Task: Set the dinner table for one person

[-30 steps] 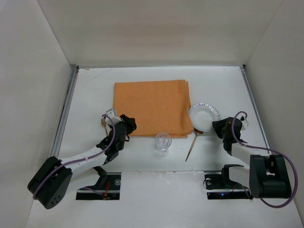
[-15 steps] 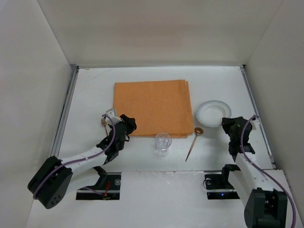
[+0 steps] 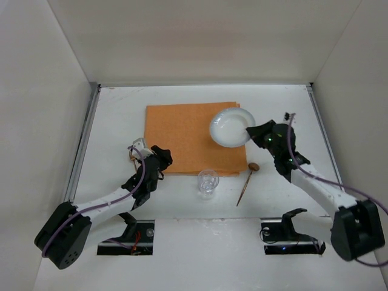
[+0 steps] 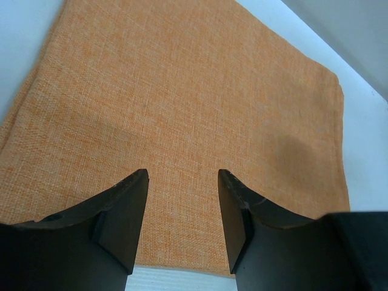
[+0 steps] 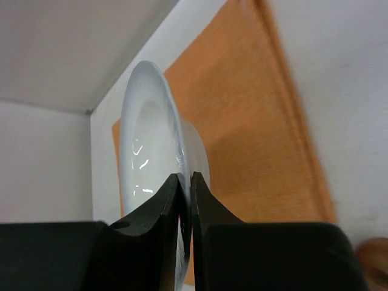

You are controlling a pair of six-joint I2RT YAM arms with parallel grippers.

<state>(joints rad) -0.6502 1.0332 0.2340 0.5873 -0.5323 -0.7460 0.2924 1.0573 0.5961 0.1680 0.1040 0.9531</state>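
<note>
My right gripper should now carry the white plate [image 3: 231, 127] until it rests on the middle of the orange placemat [image 3: 193, 134]. The plate faces up and that spot is clear.
My right gripper [image 3: 253, 130] is shut on the rim of a white plate [image 3: 231, 127] and holds it above the right part of the orange placemat [image 3: 191, 136]. In the right wrist view the plate [image 5: 145, 145] stands edge-on between the jaws, with the placemat [image 5: 254, 121] below. My left gripper [image 3: 162, 156] is open and empty at the placemat's near left corner; the left wrist view shows only the cloth [image 4: 182, 109] between its jaws. A clear glass [image 3: 208, 182] and a wooden spoon [image 3: 247, 179] lie on the white dinner table [image 3: 115, 121] near the placemat's front edge.
Metal rails [image 3: 85, 136] run along the table's left and right edges. White walls enclose the table on three sides. A small brownish object [image 3: 132, 156] sits just left of my left gripper.
My right gripper has lifted the plate from the table right of the placemat and carried it left and away, over the placemat's right part. The left arm has barely moved.
</note>
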